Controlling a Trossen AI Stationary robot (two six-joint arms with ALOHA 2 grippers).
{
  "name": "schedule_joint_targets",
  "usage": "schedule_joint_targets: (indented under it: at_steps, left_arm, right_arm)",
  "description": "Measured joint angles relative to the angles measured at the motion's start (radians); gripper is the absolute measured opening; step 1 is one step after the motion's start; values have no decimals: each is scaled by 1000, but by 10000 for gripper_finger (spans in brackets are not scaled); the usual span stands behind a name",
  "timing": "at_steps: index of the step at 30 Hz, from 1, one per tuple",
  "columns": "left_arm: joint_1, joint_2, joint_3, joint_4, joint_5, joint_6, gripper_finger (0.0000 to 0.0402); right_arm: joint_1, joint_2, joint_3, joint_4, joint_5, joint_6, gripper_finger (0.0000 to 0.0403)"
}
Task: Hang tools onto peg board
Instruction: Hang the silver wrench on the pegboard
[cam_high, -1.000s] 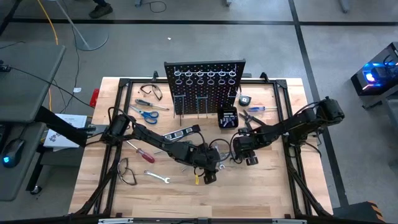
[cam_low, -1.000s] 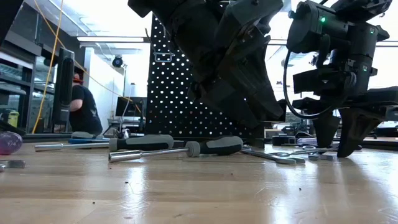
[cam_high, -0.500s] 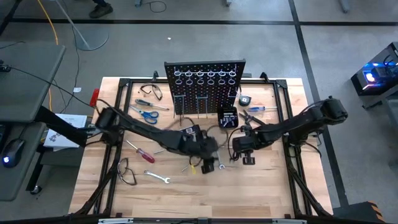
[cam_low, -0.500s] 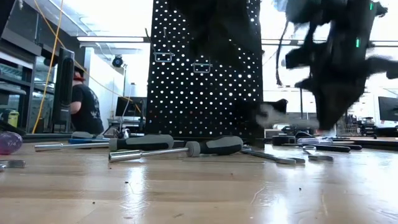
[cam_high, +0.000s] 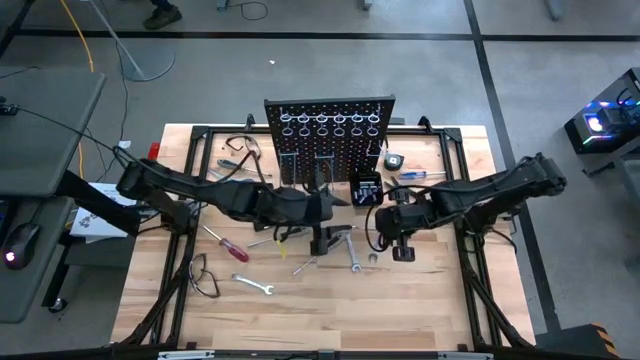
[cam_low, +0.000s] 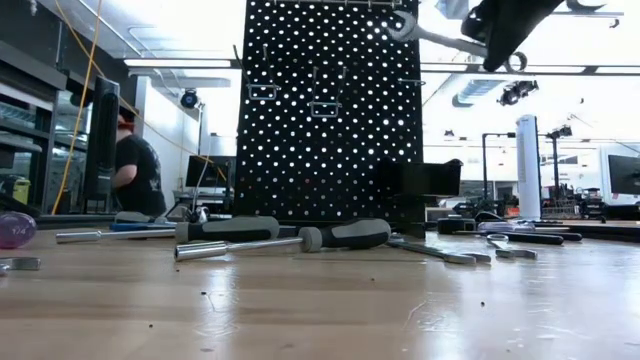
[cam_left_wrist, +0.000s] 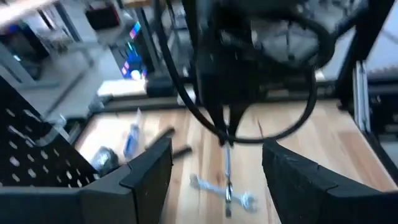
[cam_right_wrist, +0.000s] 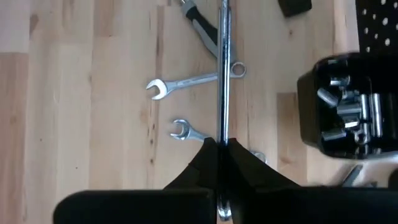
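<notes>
My gripper will make the peg board (cam_high: 335, 145) turn a little when it pushes the wrench on, because the board stands in front of the black rail (cam_high: 412, 131), apart from it.
The black peg board (cam_high: 330, 130) (cam_low: 330, 110) stands upright at the table's far edge. My right gripper (cam_right_wrist: 219, 144) (cam_high: 398, 238) hangs high above the table's middle, shut on a silver wrench (cam_low: 435, 38). My left gripper (cam_left_wrist: 217, 174) (cam_high: 333, 215) is raised just left of it, open, nothing between its fingers, pointing at the right arm. Two more wrenches (cam_right_wrist: 193, 78) (cam_right_wrist: 185, 130) lie flat on the wood below. A red-handled screwdriver (cam_high: 228, 246) and blue-handled scissors (cam_high: 236, 183) lie at the left. My right gripper pinches the wrench's thin shaft (cam_right_wrist: 221, 127) between its two fingers, close to one end. The fingers come steeply from above. The long part of the wrench sticks out toward the table's left, its open-jawed end (cam_low: 401, 30) free. It hangs nearly level, lifted clear.
A small black box of sockets (cam_high: 366, 189) (cam_right_wrist: 348, 118) hangs on the front of the peg board. Long grey-handled drivers (cam_low: 300, 236) lie in the middle. Safety glasses (cam_high: 246, 148), another pair (cam_high: 203, 276), a blue screwdriver (cam_high: 420, 175) and a wrench (cam_high: 253, 285) lie around.
My right gripper has shut on a wrench that lay on the table and carried it straight up, well clear of the wood. My left gripper, still open, has risen too and drawn back toward the table's far edge, tipping up to point more level.
</notes>
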Motion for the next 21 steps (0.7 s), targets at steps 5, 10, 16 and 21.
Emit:
schedule_joint_targets:
  at_steps: [5, 10, 16, 21]
  left_arm:
    - [2, 26, 0, -36, 26, -62, 230]
    - [-8, 43, -1, -78, 39, -44, 230]
    - [-6, 70, -2, -124, 44, -43, 230]
    - [-5, 109, -2, -141, 59, -43, 230]
  right_arm:
    - [0, 69, 9, 26, 29, -60, 1]
    - [-7, 100, 9, 98, 42, -76, 0]
    - [-13, 100, 19, 133, 62, -66, 0]
    - [-13, 100, 48, 156, 81, -55, 0]
